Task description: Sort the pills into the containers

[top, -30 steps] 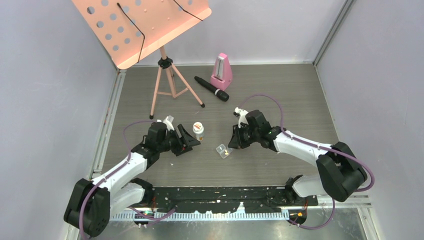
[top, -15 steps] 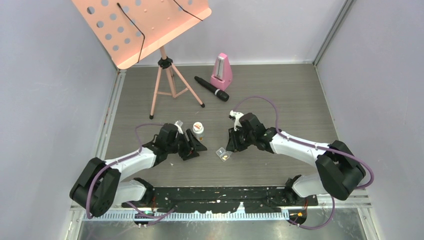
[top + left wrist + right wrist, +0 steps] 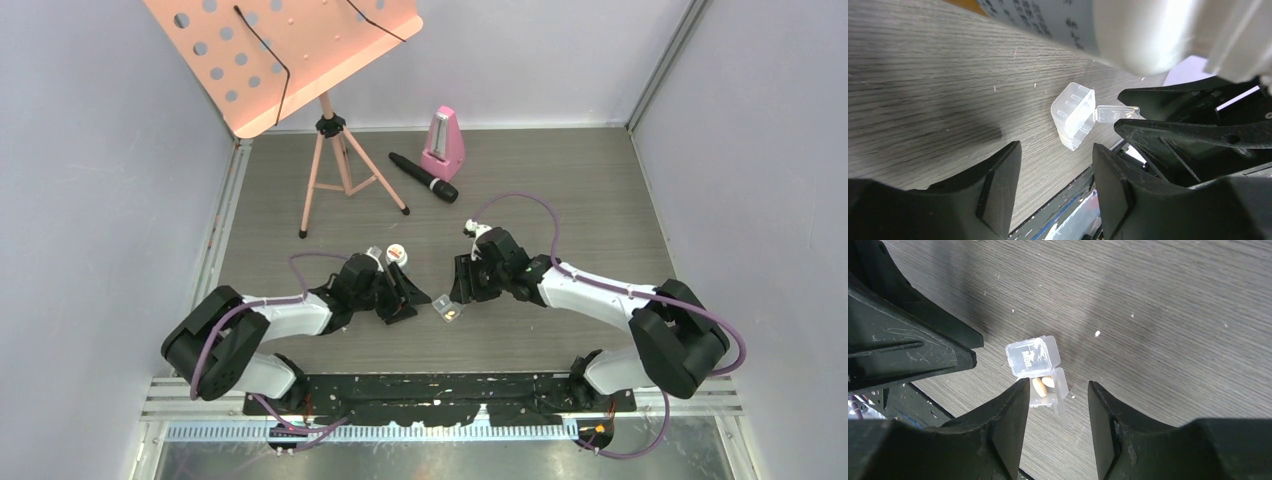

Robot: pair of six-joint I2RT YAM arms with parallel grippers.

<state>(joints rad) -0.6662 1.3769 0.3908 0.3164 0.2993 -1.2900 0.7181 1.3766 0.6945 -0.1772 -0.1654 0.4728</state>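
Note:
The pill box's lid stands open and the box lies unbraced, so next my left gripper braces the closed compartment [image 3: 1030, 357] while my right gripper shuts the lid.
The containers [image 3: 1034, 369] are one small clear pill box [image 3: 447, 307] lying on the wood table between both grippers. One compartment has its lid down; the other stands uncovered with two orange-yellow pills [image 3: 1041, 385] inside. My right gripper [image 3: 1055, 425] hovers open just above the box, nothing between its fingers; in the top view my right gripper [image 3: 462, 288] is just right of the box. My left gripper [image 3: 1055, 195] is open and empty, a little short of the box [image 3: 1074, 115]; from above my left gripper [image 3: 408, 298] sits just left of it.
A white-capped, orange-labelled small bottle [image 3: 396, 256] stands right behind my left gripper and looms blurred as the bottle [image 3: 1128, 30] in the left wrist view. Further back are a pink music stand [image 3: 330, 150], a black microphone [image 3: 422, 177] and a pink metronome [image 3: 443, 145].
My right gripper's jaws have gone from shut to open over the pill box. My left arm has swung right, past the bottle, towards the box, its jaws slightly narrower.

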